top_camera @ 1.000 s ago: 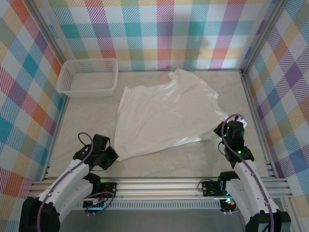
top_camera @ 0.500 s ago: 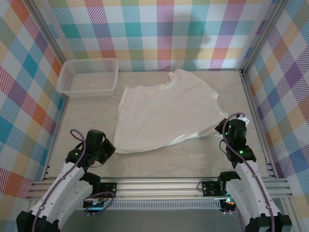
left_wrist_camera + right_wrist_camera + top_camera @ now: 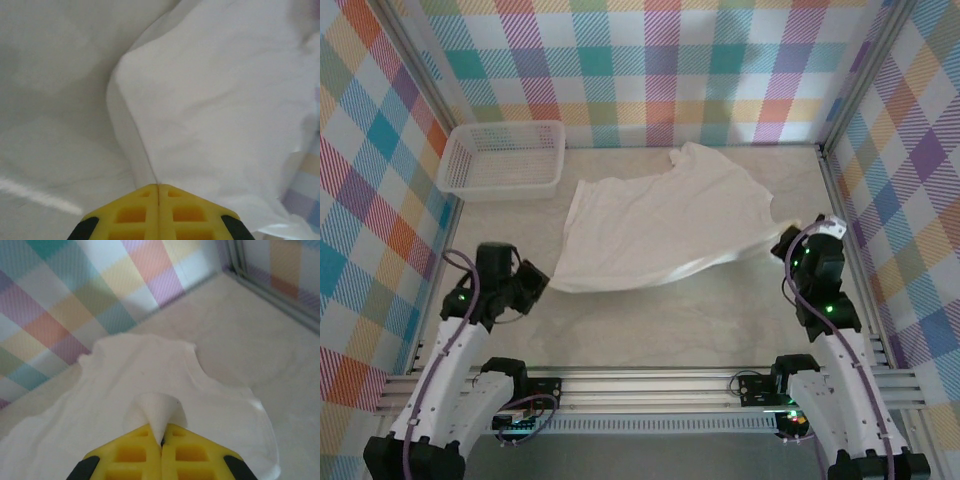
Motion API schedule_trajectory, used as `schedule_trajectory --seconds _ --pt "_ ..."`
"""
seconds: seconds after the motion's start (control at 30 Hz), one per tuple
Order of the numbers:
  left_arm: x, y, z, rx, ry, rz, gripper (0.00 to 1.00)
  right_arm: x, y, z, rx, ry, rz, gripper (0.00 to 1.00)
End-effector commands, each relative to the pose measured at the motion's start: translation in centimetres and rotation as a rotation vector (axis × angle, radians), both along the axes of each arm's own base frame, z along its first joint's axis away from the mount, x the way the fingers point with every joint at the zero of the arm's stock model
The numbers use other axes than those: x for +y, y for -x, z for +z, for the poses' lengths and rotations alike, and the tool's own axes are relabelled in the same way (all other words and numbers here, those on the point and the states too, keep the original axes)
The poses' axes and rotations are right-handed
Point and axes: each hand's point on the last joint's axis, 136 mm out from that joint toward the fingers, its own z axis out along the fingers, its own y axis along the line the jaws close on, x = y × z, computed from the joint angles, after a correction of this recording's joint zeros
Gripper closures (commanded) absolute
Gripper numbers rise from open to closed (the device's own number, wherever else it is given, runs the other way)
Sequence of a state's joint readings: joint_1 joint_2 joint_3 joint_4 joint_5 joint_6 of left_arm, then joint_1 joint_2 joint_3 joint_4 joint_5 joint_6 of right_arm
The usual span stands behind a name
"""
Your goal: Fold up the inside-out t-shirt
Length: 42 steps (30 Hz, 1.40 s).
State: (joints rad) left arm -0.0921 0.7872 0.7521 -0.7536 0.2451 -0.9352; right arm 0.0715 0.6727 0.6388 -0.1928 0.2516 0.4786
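The robot's left gripper and right gripper should raise the near corners [image 3: 560,284] high and spread the t-shirt out flat, because the t-shirt's far edge [image 3: 655,176] lies crooked.
The t-shirt [image 3: 665,222] is white and lies spread in the middle of the table, its near hem raised off the surface. My left gripper [image 3: 540,283] is shut on the hem's near-left corner. In the left wrist view the yellow jaws of this gripper [image 3: 158,186] meet on a thin fold of the shirt [image 3: 225,100]. My right gripper [image 3: 786,246] is shut on the near-right corner. In the right wrist view a small cone of the shirt [image 3: 125,385] sticks out from between the pressed jaws of that gripper [image 3: 161,442].
A white mesh basket [image 3: 503,157] stands at the back left corner. Checked walls enclose the table on three sides, with a metal rail [image 3: 845,230] along the right. Bare marble tabletop [image 3: 670,325] lies between the shirt and the arm bases.
Both grippers have moved away from the bases, carrying the near hem up and toward the back. The left arm also swung out to the left. The shirt's visible area has shrunk.
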Motion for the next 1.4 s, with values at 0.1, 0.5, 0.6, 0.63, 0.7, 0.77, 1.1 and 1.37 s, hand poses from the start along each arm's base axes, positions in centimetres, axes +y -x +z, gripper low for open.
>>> schedule_trajectory --seconds 0.1,0.5,0.6,0.63,0.7,0.77,1.1,1.37 --pt "0.9 -5.6 14.1 -0.302 -0.045 -0.064 1.00 2.5 -1.2 16.6 -0.386 0.178 0.169 1.00" --pt "1.7 -7.8 39.8 -0.868 -0.176 -0.072 1.00 4.6 3.8 41.7 -0.969 0.366 0.223 1.00" --pt "2.4 -6.3 42.3 -0.937 -0.214 -0.035 1.00 5.2 5.6 44.5 -1.048 0.387 0.248 1.00" --pt "3.0 -5.9 42.7 -0.947 -0.241 -0.002 1.00 5.2 6.0 45.1 -1.064 0.400 0.248 1.00" --pt "4.3 -5.8 42.9 -0.949 -0.293 0.057 1.00 5.3 6.0 46.0 -1.079 0.424 0.241 1.00" --pt "4.7 -6.5 42.9 -0.944 -0.316 0.078 1.00 5.1 4.6 46.1 -1.063 0.432 0.225 1.00" --pt "3.3 -19.4 40.4 -0.889 -0.210 -0.007 1.00 4.4 -8.7 45.6 -0.955 0.342 0.261 1.00" --pt "4.3 -18.9 45.7 -1.031 -0.177 0.023 1.00 4.8 -6.9 51.0 -1.129 0.302 0.344 1.00"
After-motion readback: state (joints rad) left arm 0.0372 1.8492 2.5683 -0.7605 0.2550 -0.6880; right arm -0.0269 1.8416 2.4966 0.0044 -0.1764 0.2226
